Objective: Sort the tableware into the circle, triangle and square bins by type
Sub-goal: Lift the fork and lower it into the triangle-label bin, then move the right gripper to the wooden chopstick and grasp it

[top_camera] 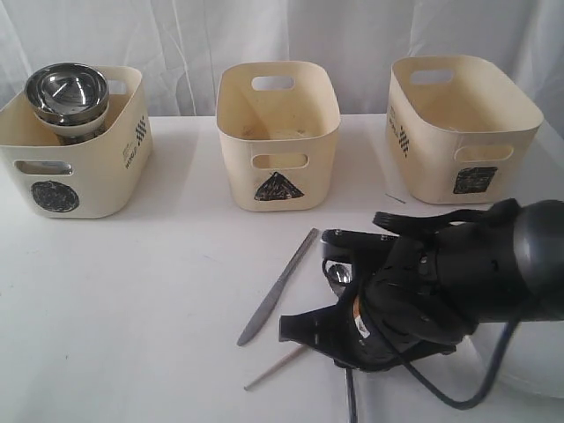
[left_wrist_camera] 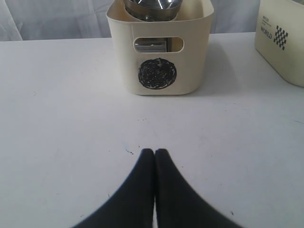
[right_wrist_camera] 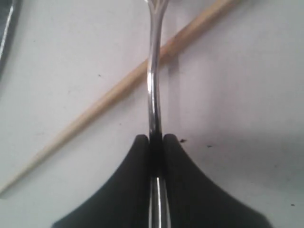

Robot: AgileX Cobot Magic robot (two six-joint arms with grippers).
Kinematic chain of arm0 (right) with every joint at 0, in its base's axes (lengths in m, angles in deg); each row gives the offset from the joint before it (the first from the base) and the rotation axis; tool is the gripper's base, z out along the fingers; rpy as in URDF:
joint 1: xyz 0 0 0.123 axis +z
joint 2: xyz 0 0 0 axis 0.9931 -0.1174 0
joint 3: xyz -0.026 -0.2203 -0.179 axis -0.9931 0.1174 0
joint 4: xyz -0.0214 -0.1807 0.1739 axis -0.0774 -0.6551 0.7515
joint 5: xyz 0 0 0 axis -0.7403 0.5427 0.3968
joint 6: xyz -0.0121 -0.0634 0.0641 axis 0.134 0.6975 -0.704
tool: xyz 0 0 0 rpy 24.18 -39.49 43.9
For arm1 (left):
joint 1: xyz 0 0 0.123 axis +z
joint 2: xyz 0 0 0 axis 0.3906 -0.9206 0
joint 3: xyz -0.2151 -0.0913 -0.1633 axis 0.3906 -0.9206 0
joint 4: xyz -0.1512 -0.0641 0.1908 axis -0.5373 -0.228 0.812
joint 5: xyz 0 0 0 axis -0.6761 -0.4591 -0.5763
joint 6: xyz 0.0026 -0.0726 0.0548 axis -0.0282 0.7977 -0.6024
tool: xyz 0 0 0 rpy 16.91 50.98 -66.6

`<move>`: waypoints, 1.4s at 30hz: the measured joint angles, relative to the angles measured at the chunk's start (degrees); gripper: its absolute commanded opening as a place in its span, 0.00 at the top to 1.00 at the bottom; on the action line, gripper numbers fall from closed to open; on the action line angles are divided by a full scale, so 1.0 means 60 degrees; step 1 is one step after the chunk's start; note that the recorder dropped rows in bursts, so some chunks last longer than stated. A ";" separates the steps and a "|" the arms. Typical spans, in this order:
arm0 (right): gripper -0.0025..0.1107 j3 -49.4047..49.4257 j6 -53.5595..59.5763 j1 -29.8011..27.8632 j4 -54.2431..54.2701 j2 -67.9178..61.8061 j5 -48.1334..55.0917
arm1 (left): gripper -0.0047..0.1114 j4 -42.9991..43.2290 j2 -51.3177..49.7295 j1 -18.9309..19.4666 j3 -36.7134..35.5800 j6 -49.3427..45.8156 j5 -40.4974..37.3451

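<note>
I should lift the spoon next with my right gripper until the spoon hangs inside the triangle bin (top_camera: pixel 278 119), as the steel spoon's gripped handle (right_wrist_camera: pixel 153 78) crosses over the chopstick.
My right gripper (right_wrist_camera: pixel 156 137) is shut on the steel spoon's handle (right_wrist_camera: pixel 153 80), which crosses over a wooden chopstick (right_wrist_camera: pixel 109 97) lying on the table. In the exterior view the right arm (top_camera: pixel 423 291) hides most of the spoon; only its shiny bowl (top_camera: pixel 339 276) and the end of its handle peek out. The steel knife (top_camera: pixel 278 286) lies left of the arm, with the chopstick (top_camera: pixel 275 367) in front of it. The circle bin (top_camera: pixel 75 176) holds the nested steel bowls (top_camera: pixel 67 92). My left gripper (left_wrist_camera: pixel 155 151) is shut on nothing, high over bare table facing the circle bin (left_wrist_camera: pixel 159 61).
The triangle bin (top_camera: pixel 278 167) stands at the middle back and the square bin (top_camera: pixel 458 159) at the back right. A white rounded thing, perhaps the plate (top_camera: pixel 533 361), shows under the right arm at the front right. White curtains hang behind the table.
</note>
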 measured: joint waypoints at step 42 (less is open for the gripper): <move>0.88 -0.8917 0.1876 -0.3039 -0.0897 -0.3693 -0.1691 | 0.96 0.0000 0.0000 0.0000 0.0000 0.0000 0.0000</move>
